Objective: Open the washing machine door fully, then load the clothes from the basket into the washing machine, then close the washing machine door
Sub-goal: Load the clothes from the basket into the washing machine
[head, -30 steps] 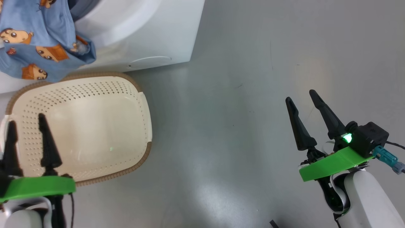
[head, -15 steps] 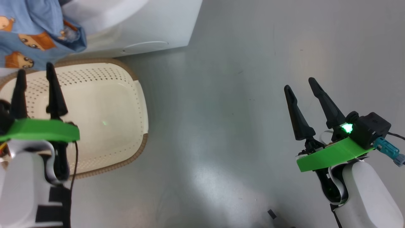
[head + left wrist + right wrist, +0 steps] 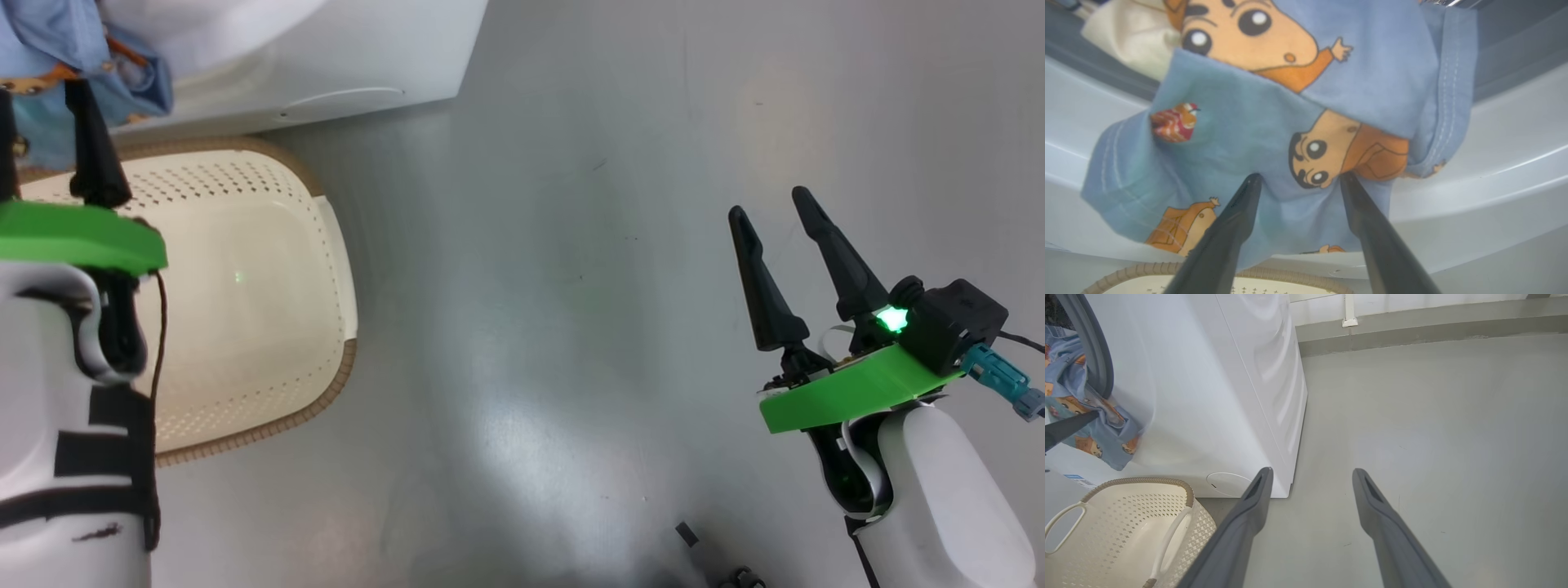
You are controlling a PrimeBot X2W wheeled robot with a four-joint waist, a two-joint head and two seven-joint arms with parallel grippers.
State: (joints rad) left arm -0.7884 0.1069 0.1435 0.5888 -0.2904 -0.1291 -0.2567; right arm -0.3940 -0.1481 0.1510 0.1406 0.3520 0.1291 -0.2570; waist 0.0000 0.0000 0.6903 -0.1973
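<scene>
I expect the blue clothes (image 3: pixel 47 137) to follow over the gasket into a crumpled heap when I push them inside, because their lower edge (image 3: pixel 1305 252) hangs limp and free.
The blue cartoon-print clothes (image 3: pixel 1241 122) hang out of the washing machine (image 3: pixel 1208 396) opening, over its grey gasket (image 3: pixel 1098 363) and down its white front. My left gripper (image 3: pixel 1300 176) is open, fingertips right at the hanging fabric, with nothing clamped. In the head view it (image 3: pixel 41 88) sits at the far left, above the basket (image 3: pixel 335 269), below the clothes (image 3: pixel 90 41). The cream basket (image 3: pixel 1139 481) stands on the floor against the machine, its bare bottom showing. My right gripper (image 3: pixel 768 202) is open over bare floor, well to the right. The washing machine door is out of view.
The machine's round flap (image 3: pixel 1227 484) and blue label (image 3: pixel 1079 479) are low on its front, just behind the basket. Grey floor (image 3: pixel 1433 416) stretches right to the wall base (image 3: pixel 1412 330). A small dark piece (image 3: pixel 686 535) lies near the head view's bottom edge.
My left gripper has moved forward from over the basket up to the hanging clothes. The head camera has shifted, so the scene sits further left. The right gripper has hardly moved.
</scene>
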